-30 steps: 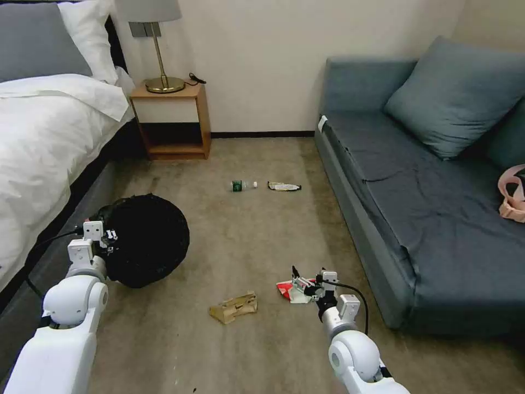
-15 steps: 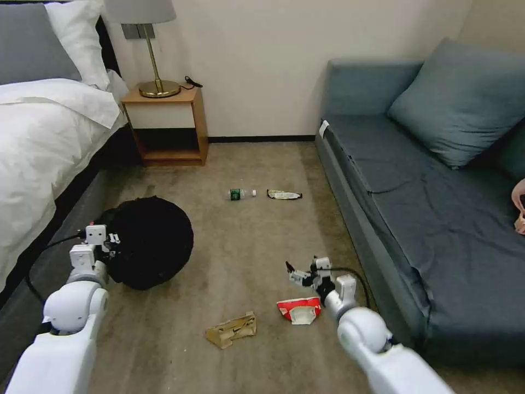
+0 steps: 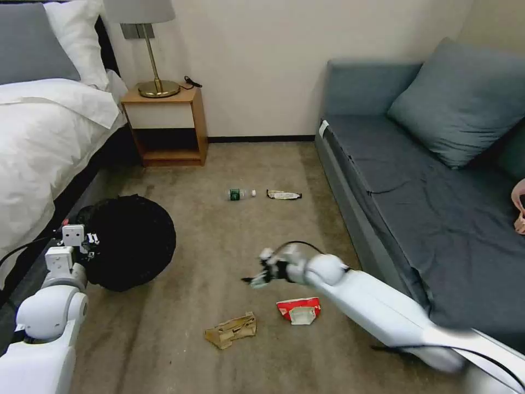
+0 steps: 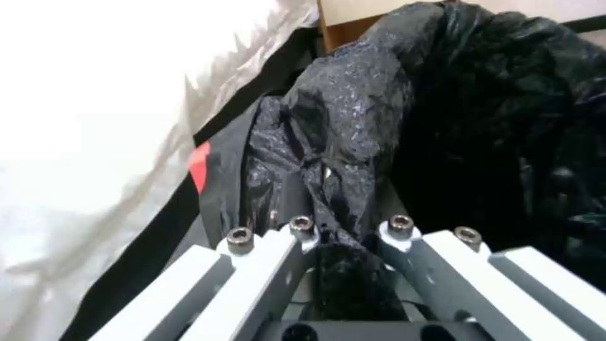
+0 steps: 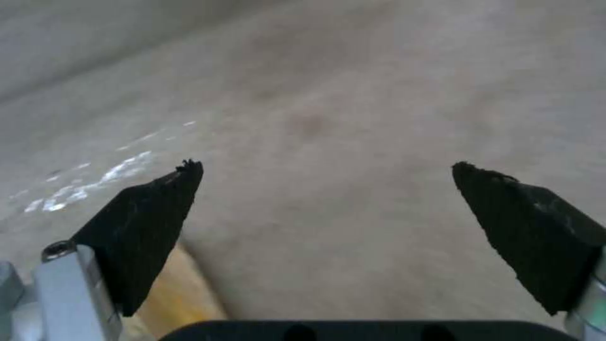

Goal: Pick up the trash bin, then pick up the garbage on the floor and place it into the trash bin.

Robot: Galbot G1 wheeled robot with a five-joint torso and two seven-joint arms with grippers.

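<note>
My gripper is going to lift the crumpled brown paper bag (image 3: 229, 330), which shows long creases (image 3: 235, 324), so the bag will gather into narrow folds with its loose end fanned out as it comes up.
The trash bin (image 3: 131, 241), round and lined with a crinkly black bag, is beside the bed at the left. My left gripper (image 3: 90, 245) is shut on its near rim; in the left wrist view the left gripper (image 4: 344, 227) pinches a fold of the black bag (image 4: 353, 123). My right gripper (image 3: 256, 279) hangs open over bare carpet, above and between two pieces of garbage: a crumpled brown paper bag (image 3: 231, 330) and a red-and-white wrapper (image 3: 298, 310). The right gripper (image 5: 328, 175) holds nothing. Farther off lie a clear bottle (image 3: 240, 193) and a flat snack wrapper (image 3: 283, 195).
A white bed (image 3: 38, 142) runs along the left, with a wooden nightstand (image 3: 164, 126) and lamp by the wall. A blue-grey sofa (image 3: 415, 197) lines the right side, a pink strap item (image 3: 519, 210) on its seat. Open carpet lies between them.
My right arm has swung left and stretched out, away from the red-and-white wrapper toward mid-carpet, fingers still open. The left arm has carried the bin a little to the left.
</note>
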